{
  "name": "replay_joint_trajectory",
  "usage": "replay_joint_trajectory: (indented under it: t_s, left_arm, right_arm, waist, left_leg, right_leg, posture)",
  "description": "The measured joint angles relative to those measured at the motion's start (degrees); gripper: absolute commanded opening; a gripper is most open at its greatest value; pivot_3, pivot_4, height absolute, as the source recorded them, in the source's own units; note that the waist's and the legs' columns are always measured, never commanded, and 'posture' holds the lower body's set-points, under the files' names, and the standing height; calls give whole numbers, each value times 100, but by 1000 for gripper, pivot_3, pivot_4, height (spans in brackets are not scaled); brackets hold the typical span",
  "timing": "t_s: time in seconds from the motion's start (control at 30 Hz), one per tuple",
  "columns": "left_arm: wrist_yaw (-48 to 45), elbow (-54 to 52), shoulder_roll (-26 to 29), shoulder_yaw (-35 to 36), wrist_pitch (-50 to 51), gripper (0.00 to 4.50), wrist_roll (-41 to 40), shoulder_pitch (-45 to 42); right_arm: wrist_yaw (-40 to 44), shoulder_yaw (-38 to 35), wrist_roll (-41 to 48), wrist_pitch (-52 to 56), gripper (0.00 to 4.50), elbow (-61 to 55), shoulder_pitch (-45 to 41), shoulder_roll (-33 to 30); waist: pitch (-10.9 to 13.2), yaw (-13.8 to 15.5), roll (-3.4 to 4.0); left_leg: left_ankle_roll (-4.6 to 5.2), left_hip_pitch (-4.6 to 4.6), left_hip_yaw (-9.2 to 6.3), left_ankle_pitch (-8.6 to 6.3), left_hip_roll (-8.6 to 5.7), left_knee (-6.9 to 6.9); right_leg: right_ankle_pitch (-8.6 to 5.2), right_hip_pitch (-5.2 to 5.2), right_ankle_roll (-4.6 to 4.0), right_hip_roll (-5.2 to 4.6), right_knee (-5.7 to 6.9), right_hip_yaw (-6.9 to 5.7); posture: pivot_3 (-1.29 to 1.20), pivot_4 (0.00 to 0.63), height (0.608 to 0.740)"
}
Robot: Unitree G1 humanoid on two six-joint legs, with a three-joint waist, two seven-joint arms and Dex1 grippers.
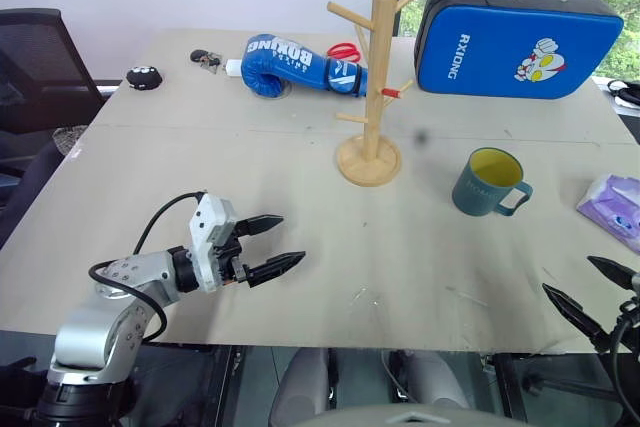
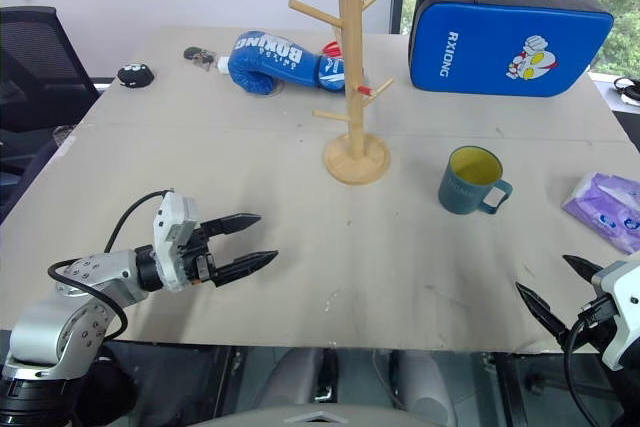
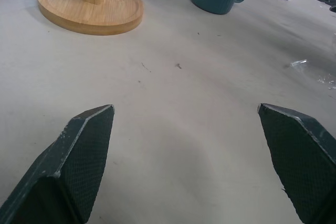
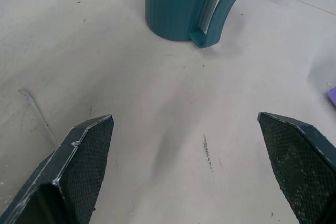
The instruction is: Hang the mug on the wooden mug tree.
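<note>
The handle sticks out in a loop from the teal mug's side, so I expect the mug to tip sideways under the red-tipped peg when I hang it up.
The teal mug with a yellow inside stands upright on the table, right of centre, its handle turned toward the front right. The wooden mug tree stands to its left and a bit farther back, with bare pegs, one of them red-tipped. My left gripper hovers open over the front left of the table, far from both. At the table's front right corner my right gripper is open, with the mug straight ahead of it, handle facing it.
A blue boxing glove and red scissors lie behind the tree. A blue pad stands at the back right. A purple tissue pack lies at the right edge. Keys and a small black object sit at the back left.
</note>
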Motion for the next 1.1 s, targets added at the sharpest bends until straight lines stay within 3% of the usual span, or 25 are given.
replay_joint_trajectory:
  t_s: [0.1, 0.23, 0.47, 0.5, 0.57, 0.77, 1.1]
  left_arm:
    - [-9, 4, -4, -29, 82, 4500, -102, -175]
    - [-400, -358, 72, -65, 239, 4500, -696, -749]
    - [-879, -670, 296, -79, 327, 4500, -1031, -896]
    - [-880, -694, 306, -82, 354, 4500, -1061, -959]
    - [-868, -726, 312, -82, 391, 4500, -1097, -991]
    - [-758, -826, 314, -158, 409, 4500, -1124, -1056]
    - [-448, -990, 312, -170, 400, 4500, -1117, -983]
  right_arm:
    - [-313, 81, -3, 171, 4442, -114, -180, 104]
    - [-1690, 915, -281, 890, 4442, -916, -937, 664]
    - [-3132, 1673, -740, 1660, 4442, -988, -1795, 1487]
    - [-3332, 1787, -866, 1682, 4209, -936, -1944, 1587]
    - [-3543, 1956, -1065, 1690, 3701, -784, -2117, 1693]
    - [-3971, 2451, -1623, 1595, 3701, 0, -2686, 1960]
    - [-4117, 2511, -1914, 1505, 3701, 571, -3371, 2085]
  waist:
    - [2, 3, -6]
    - [-2, -24, 2]
    - [0, -14, 2]
    - [0, -15, 2]
    - [-1, -13, 0]
    - [0, -26, 2]
    - [0, -68, 2]
  left_leg:
    - [-1, -2, -6, 1, 0, 0]
    - [-9, 2, 2, 5, 3, -4]
    - [-14, 0, 12, 8, -5, -28]
    - [-13, 0, 12, 8, -5, -28]
    - [-13, 2, 13, 8, -5, -28]
    - [-13, 4, 16, 8, -5, -28]
    - [-15, 4, 16, 10, -3, -28]
  right_leg:
    - [0, -1, 0, 0, 1, -3]
    - [4, -3, -6, -8, 4, -8]
    - [2, -13, -8, 21, -3, -19]
    - [2, -13, -8, 25, -3, -19]
    - [2, -12, -7, 29, -3, -17]
    - [2, -13, -7, 35, 0, -13]
    - [2, -12, -8, 40, 1, -10]
  posture:
    - [0, 150, 740]
    - [0, 150, 740]
    - [0, 150, 740]
    - [0, 150, 740]
    - [0, 150, 740]
    - [0, 150, 740]
    - [0, 150, 740]
